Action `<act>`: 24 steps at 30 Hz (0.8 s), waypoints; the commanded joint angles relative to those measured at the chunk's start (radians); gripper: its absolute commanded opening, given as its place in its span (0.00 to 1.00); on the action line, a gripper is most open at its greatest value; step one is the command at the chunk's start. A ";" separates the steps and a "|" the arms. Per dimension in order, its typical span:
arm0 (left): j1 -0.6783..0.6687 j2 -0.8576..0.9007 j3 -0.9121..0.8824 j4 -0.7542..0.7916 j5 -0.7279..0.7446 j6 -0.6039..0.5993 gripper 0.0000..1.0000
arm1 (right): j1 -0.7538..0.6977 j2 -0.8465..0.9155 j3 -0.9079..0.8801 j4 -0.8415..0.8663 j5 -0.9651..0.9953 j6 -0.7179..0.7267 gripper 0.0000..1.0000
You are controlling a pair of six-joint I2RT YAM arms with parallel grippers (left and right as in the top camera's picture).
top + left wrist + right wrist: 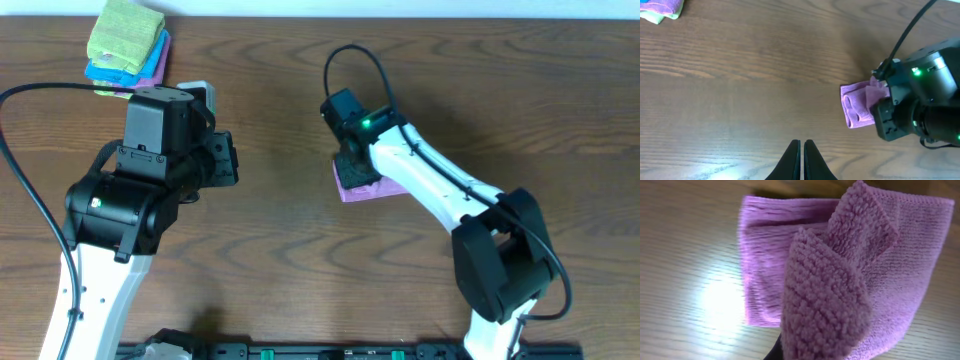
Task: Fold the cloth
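Next, I open my right gripper and back it away, since it covers the lilac cloth's end [345, 192] facing the stack, before my left gripper takes that end.
The lilac cloth [366, 189] lies folded into a small rectangle at the table's middle right, also seen in the left wrist view [856, 104]. My right gripper [352, 166] sits on its left part, shut on a raised fold of it. In the right wrist view that fluffy fold [827, 310] bulges up and covers the fingers, leaving only a dark sliver of one finger [776, 353] visible. My left gripper [802, 146] is shut and holds nothing, hovering over bare wood left of the cloth [222, 160].
A stack of folded green, blue and purple cloths [128, 42] rests at the far left edge of the wooden table [270, 110], also in the corner of the left wrist view [660, 8]. The right arm's cable [352, 55] loops above the cloth.
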 commanded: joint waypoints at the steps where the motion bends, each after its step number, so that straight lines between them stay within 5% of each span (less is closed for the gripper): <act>1: 0.002 -0.013 0.000 -0.010 0.003 -0.003 0.06 | 0.026 0.006 0.007 0.018 -0.005 0.033 0.13; 7: 0.002 -0.013 0.000 -0.019 0.003 -0.003 0.06 | 0.029 0.006 0.007 0.089 -0.211 0.032 0.23; 14: 0.002 -0.009 -0.001 -0.023 0.002 0.000 0.06 | 0.020 0.006 0.007 0.098 -0.246 0.032 0.49; 24: 0.002 0.011 -0.003 0.006 -0.007 -0.001 0.17 | -0.008 -0.016 0.110 0.066 -0.290 0.019 0.46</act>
